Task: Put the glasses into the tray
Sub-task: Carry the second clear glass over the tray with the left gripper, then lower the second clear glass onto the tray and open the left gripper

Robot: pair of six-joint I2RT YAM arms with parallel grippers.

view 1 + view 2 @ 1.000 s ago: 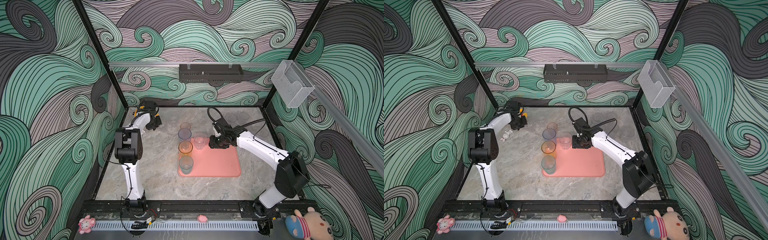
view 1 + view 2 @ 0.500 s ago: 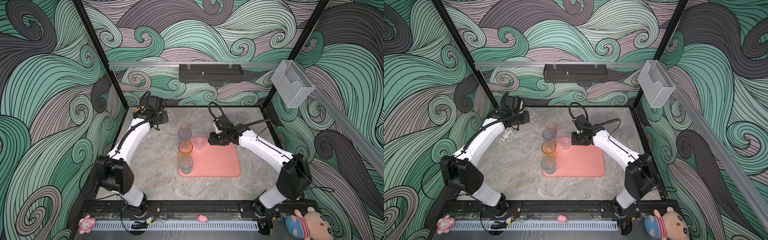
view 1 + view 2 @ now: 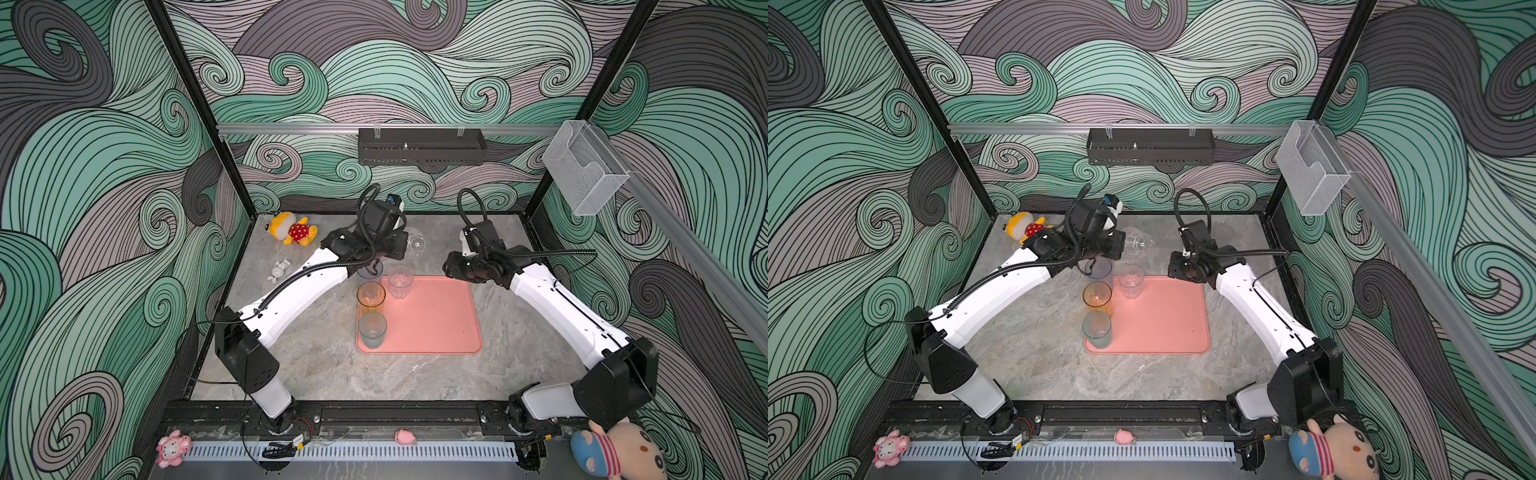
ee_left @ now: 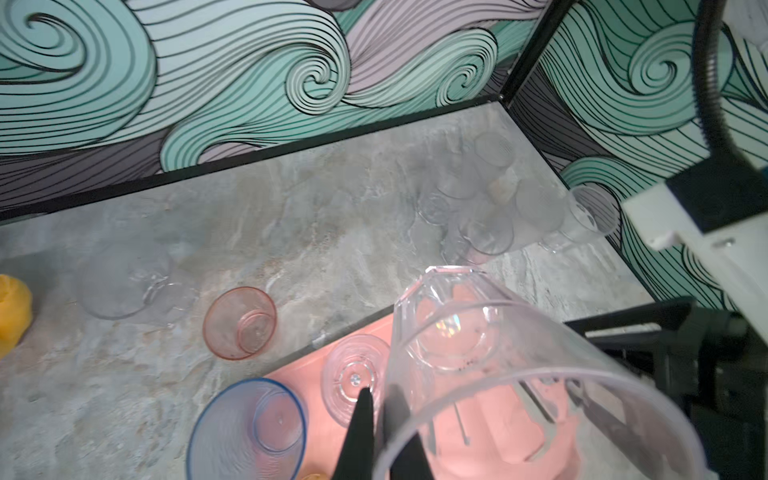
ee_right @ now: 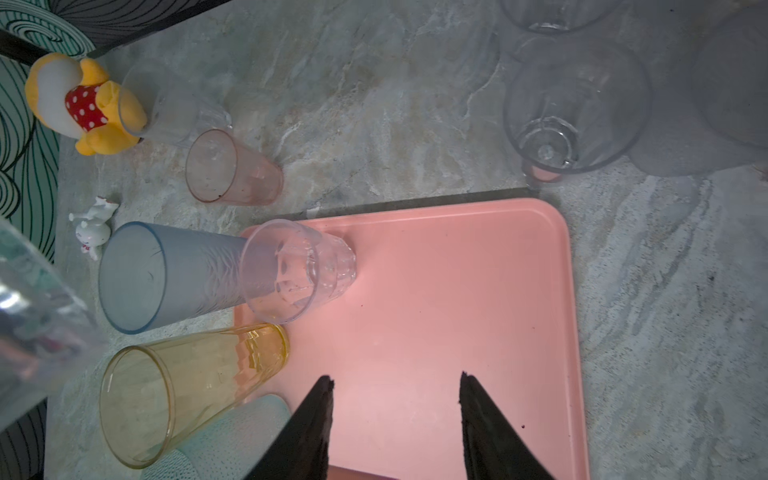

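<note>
The tray's middle [image 3: 423, 313] is free next to the small clear tumbler [image 3: 400, 284], so my left gripper goes on carrying the clear glass there until the glass's base sits flat.
My left gripper [image 4: 380, 392] is shut on the rim wall of a clear glass [image 4: 498, 374], held tilted in the air above the back of the salmon tray [image 3: 432, 320]; in both top views this glass [image 3: 1138, 245] shows at the gripper's tip. A blue-grey glass [image 3: 370, 270], an orange one [image 3: 371, 296] and a teal one [image 3: 372, 329] stand along the tray's left edge, a small clear tumbler [image 3: 400, 281] beside them. My right gripper [image 5: 395, 380] hangs open and empty over the tray's bare part [image 5: 436, 311].
A pink tumbler [image 5: 232, 168] and a clear one [image 5: 166, 104] stand off the tray near a yellow plush [image 3: 293, 228] and a small white figure [image 3: 279, 270]. Several clear glasses [image 4: 490, 216] crowd the back right corner. A white mesh box [image 3: 584, 170] hangs on the right rail.
My left arm swung from the back left corner to the back middle, now carrying the clear glass. My right gripper drew back to the right, away from the small clear tumbler.
</note>
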